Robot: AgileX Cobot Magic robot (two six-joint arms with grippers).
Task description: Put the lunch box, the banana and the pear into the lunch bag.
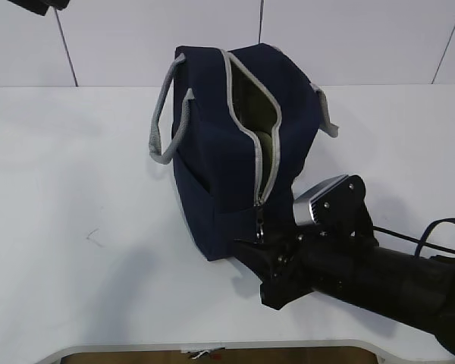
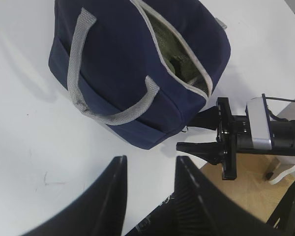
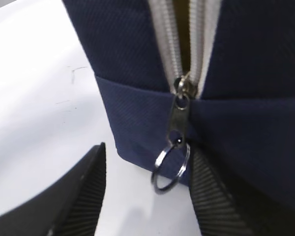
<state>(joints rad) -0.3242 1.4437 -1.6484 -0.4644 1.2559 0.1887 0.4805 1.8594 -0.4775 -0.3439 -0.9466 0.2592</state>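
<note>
My gripper will zip the lunch bag's opening (image 1: 256, 114) shut to the far end when it pulls the metal ring pull, because the grey zipper edges spread (image 1: 261, 188) above the slider.
The navy lunch bag (image 1: 227, 152) stands mid-table with its grey zipper open along the top and down the near end. Inside I see only olive lining and a pale shape; the lunch box, banana and pear are not distinguishable. My right gripper (image 1: 252, 246) is open at the bag's near bottom corner. In the right wrist view the metal ring pull (image 3: 171, 167) hangs from the zipper slider (image 3: 179, 110) between the open fingers, close to the right finger (image 3: 206, 191). My left gripper (image 2: 151, 160) is open and empty, high above the table beside the bag (image 2: 123, 64).
Grey strap handles (image 1: 167, 129) stick out on the bag's left side. The white table's (image 1: 76, 227) front edge runs just below my right arm. A wall stands close behind the bag. The left wrist view shows wooden floor (image 2: 246, 196) past the table edge.
</note>
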